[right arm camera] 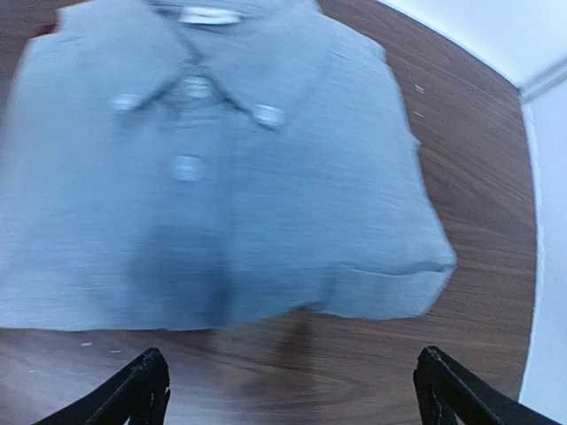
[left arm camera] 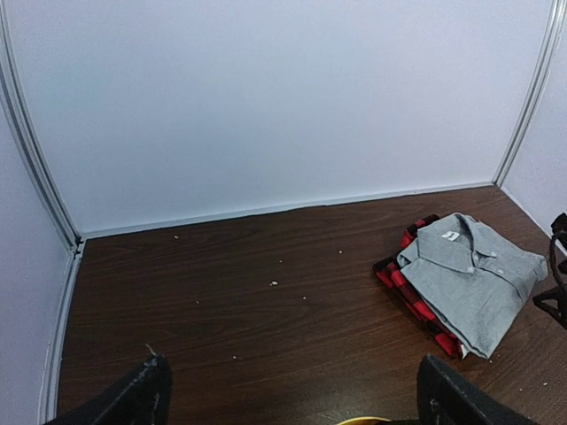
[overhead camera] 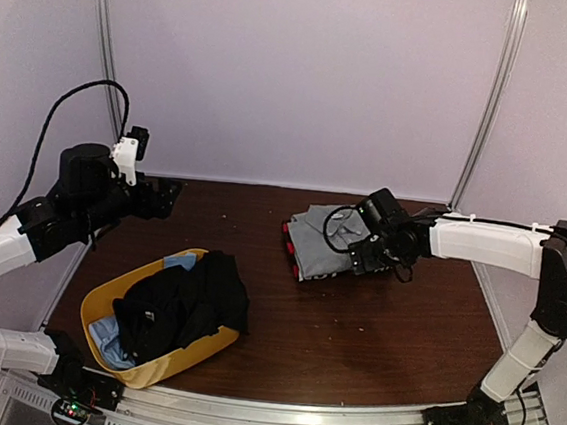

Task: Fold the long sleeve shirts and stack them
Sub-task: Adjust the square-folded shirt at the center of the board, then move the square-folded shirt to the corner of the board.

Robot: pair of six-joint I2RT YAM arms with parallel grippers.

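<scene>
The shirt stack is in the folding space, and my right gripper is hovering beside it. Next, I push from the stack's plaid edge toward the wall.
The grey collared shirt lies folded, placket up, on a red-and-black plaid garment at the back middle of the table. It fills the right wrist view and shows at the right of the left wrist view. My right gripper hovers at the shirt's right edge, open and empty. The black shirt lies crumpled in the yellow basket at the front left. My left gripper is raised at the back left, open and empty, well apart from both shirts.
A light blue garment lies under the black shirt in the basket. White walls with metal posts close the back and sides. The basket's rim peeks in at the bottom of the left wrist view. Bare brown table lies at the front right.
</scene>
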